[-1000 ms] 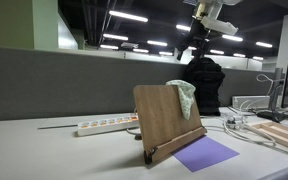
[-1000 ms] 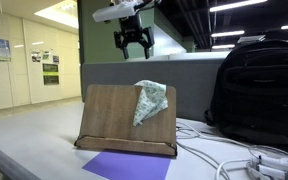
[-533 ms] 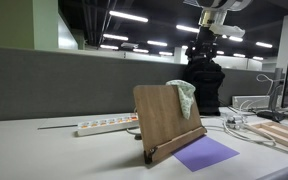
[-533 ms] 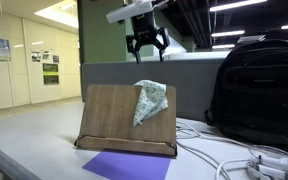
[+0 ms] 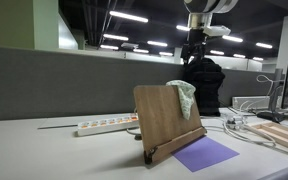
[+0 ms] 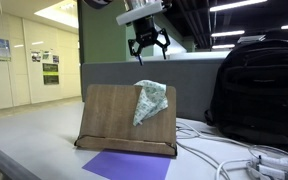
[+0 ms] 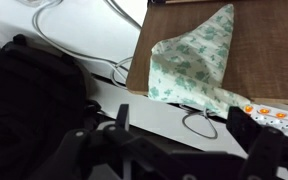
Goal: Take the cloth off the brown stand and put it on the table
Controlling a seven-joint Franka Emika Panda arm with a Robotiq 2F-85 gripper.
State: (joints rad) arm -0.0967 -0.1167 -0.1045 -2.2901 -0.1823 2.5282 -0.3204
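The cloth (image 5: 187,100) hangs loosely over the stand's top edge (image 5: 182,84), so it will come off and dangle when the robot's gripper lifts it, and the stand will stay upright.
A pale green patterned cloth (image 6: 148,101) hangs over the top edge of the brown wooden stand (image 6: 114,115), which leans upright on the table. The cloth (image 5: 186,97) and stand (image 5: 164,118) show in both exterior views, and in the wrist view the cloth (image 7: 191,62) drapes across the stand (image 7: 269,45). My gripper (image 6: 148,49) hangs in the air well above the stand's top edge, open and empty. It also shows in an exterior view (image 5: 192,52) and in the wrist view (image 7: 182,125), with its fingers spread.
A black backpack (image 6: 256,90) stands next to the stand, also in the wrist view (image 7: 34,95). A purple sheet (image 5: 206,152) lies in front of the stand. A white power strip (image 5: 106,125) and loose cables (image 6: 234,160) lie on the table. A grey partition (image 5: 64,85) runs behind.
My gripper has moved sideways through the air to a spot above the cloth on the stand. It stays open. The cloth and stand have not moved.
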